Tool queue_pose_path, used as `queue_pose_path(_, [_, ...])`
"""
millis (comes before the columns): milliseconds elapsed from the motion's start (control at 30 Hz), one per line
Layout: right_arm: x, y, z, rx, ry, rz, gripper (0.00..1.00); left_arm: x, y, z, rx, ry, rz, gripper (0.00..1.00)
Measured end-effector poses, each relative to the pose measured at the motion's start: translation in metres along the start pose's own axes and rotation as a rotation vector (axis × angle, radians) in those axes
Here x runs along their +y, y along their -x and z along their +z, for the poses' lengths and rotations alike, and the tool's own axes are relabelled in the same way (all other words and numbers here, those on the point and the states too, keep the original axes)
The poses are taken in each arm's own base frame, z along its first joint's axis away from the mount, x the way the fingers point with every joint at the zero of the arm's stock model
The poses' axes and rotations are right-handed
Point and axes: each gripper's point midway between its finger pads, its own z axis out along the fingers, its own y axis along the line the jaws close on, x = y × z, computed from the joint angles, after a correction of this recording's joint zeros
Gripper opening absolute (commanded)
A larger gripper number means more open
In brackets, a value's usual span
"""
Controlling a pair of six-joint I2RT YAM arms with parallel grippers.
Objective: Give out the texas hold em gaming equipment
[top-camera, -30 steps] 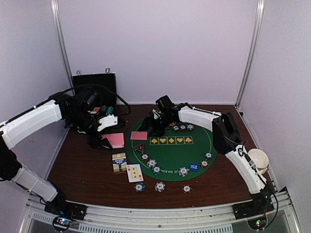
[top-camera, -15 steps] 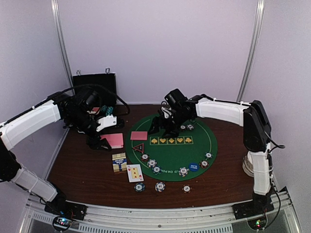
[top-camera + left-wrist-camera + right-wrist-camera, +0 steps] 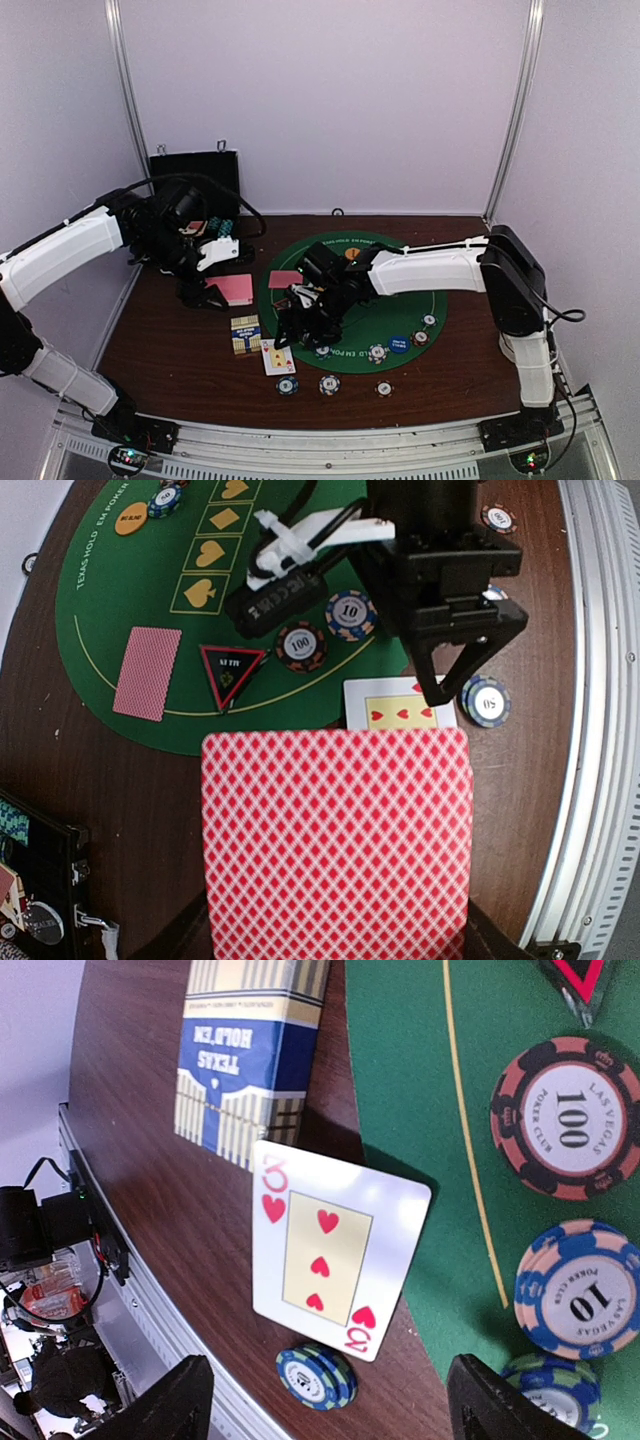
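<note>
My right gripper is yet to go to the pink-backed cards (image 3: 337, 840) and should first sweep the three of hearts (image 3: 337, 1250) clear of the mat, because that card lies face-up against the mat's edge.
My left gripper (image 3: 213, 287) is shut on pink-backed cards (image 3: 237, 289), held just left of the green mat (image 3: 400, 300); they fill the left wrist view (image 3: 335, 840). My right gripper (image 3: 298, 328) is open and empty, low over the mat's near-left edge. Between its fingers (image 3: 175, 1400) lie a face-up three of hearts (image 3: 335, 1245) and a teal chip (image 3: 315, 1375). A 100 chip (image 3: 565, 1118) and a 10 chip (image 3: 577, 1285) sit beside it. A pink card (image 3: 147, 672) and the triangle marker (image 3: 230, 670) lie on the mat.
A blue-and-tan card box (image 3: 245, 335) stands left of the face-up card (image 3: 277, 355). The black case (image 3: 195, 180) is open at the back left. Chips line the near rim (image 3: 330, 384); a blue button (image 3: 398, 343) and an orange button (image 3: 352, 253) lie on the mat.
My right arm has swung from the far side of the mat to its near-left edge, over the face-up card. The left arm has stayed put with its cards.
</note>
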Motion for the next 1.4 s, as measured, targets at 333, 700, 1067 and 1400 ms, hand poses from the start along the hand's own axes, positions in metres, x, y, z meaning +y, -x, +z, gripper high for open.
queue_pose_path(333, [-0.003,-0.001,0.026,0.035,-0.013,0.0,0.83,-0.002,-0.003,-0.002,0.008,-0.005,-0.005,0.0])
queue_pose_path(700, [0.032,-0.003,0.053,0.105,0.087,-0.048,0.81,-0.002,-0.004,-0.002,0.01,-0.007,0.001,0.0])
queue_pose_path(1067, [0.066,-0.019,0.07,0.195,0.184,-0.115,0.79,-0.001,-0.002,-0.003,0.007,-0.004,0.003,0.0])
queue_pose_path(1400, [0.061,-0.009,0.029,0.159,0.199,-0.145,0.79,0.001,0.002,-0.006,-0.002,0.002,0.007,0.0])
